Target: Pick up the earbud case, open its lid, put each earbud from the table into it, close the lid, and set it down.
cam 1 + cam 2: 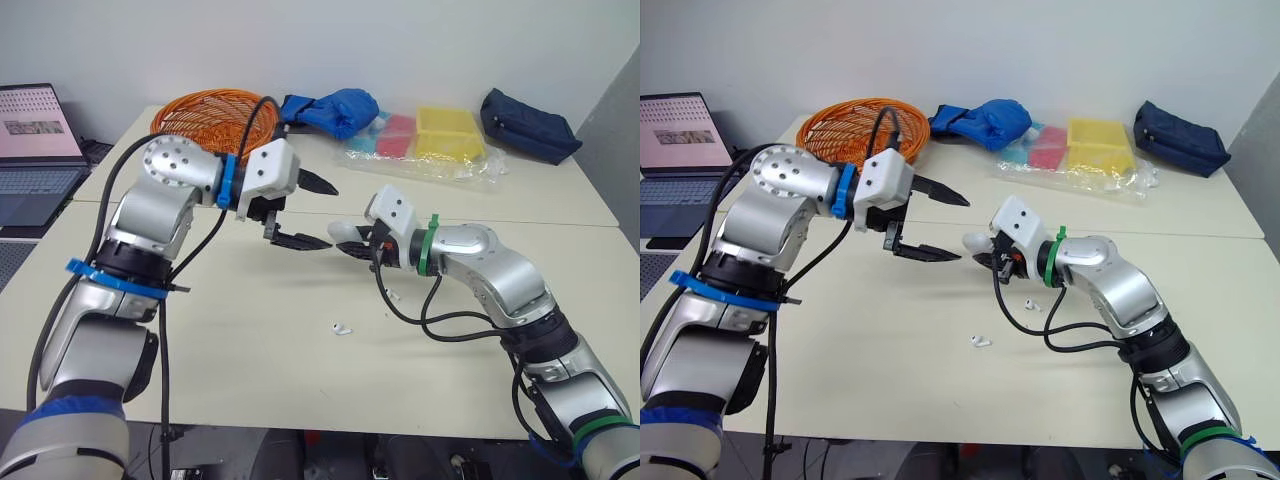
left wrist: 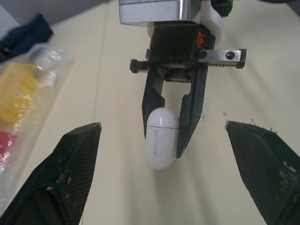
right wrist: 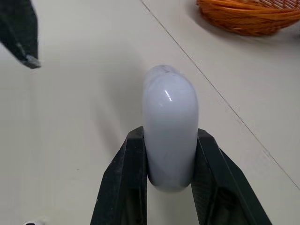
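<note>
My gripper will open the white earbud case. A thin seam (image 2: 162,127) crosses the case, so its lid (image 2: 163,117) will swing back there and stay joined on.
My right gripper (image 1: 350,243) is shut on the white earbud case (image 3: 169,122), holding it above the table's middle with its lid closed. The case (image 2: 161,138) points toward my left gripper (image 1: 312,212), which hangs open a short way to its left, fingers spread one above the other. One white earbud (image 1: 343,328) lies on the table (image 1: 250,340) in front of both grippers. Another small white earbud (image 1: 395,296) lies under my right forearm.
An orange wicker basket (image 1: 215,115) stands at the back left. Blue cloth (image 1: 335,108), a plastic bag with yellow and pink boxes (image 1: 430,140) and a dark blue pouch (image 1: 528,125) lie along the back. A laptop (image 1: 38,150) sits at far left.
</note>
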